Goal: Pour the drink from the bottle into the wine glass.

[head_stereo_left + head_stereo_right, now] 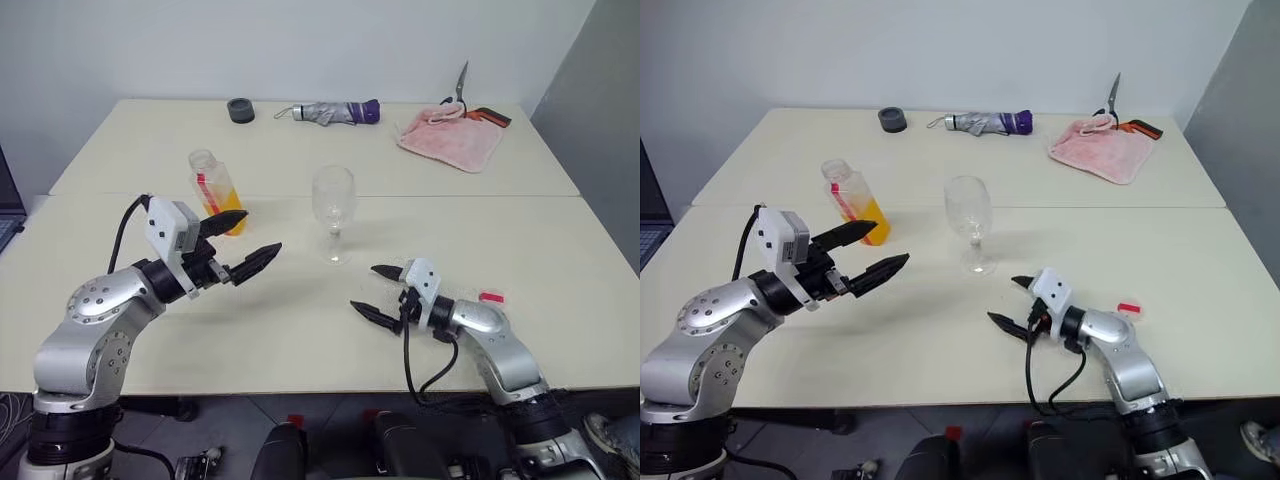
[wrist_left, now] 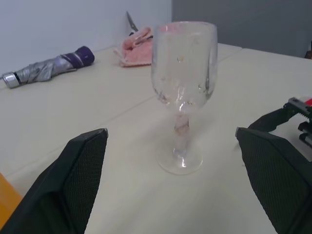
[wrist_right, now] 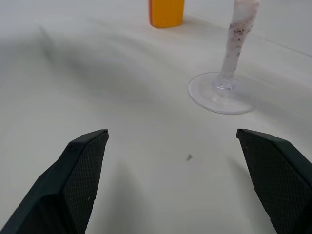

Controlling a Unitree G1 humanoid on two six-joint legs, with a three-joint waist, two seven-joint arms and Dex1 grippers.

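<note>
I expect the orange drink [image 1: 229, 206] to stream straight out into the wine glass when I tip the bottle over it, as the bottle's clear opening [image 1: 202, 157] looks uncapped.
The bottle [image 1: 213, 186] stands upright at the left of the table, with the orange drink [image 1: 229, 217] filling its lower half. To its right stands the wine glass [image 1: 333, 206], upright and clear, with no liquid showing in its bowl. My left gripper [image 1: 262, 230] hovers open just in front of the bottle, pointing toward the glass; the left wrist view shows the glass [image 2: 184, 92] between its fingers [image 2: 73, 180], some way ahead. My right gripper [image 1: 363, 287] is open and low over the table, in front of the glass and a little to its right. It holds nothing; the glass foot [image 3: 222, 92] lies ahead of it.
Along the far edge lie a grey tape roll [image 1: 240, 110], a folded umbrella [image 1: 330, 112], a pink cloth [image 1: 450, 140] and scissors [image 1: 462, 85]. A small red item [image 1: 491, 297] sits by my right wrist. A seam [image 1: 450, 196] runs across the two joined tables.
</note>
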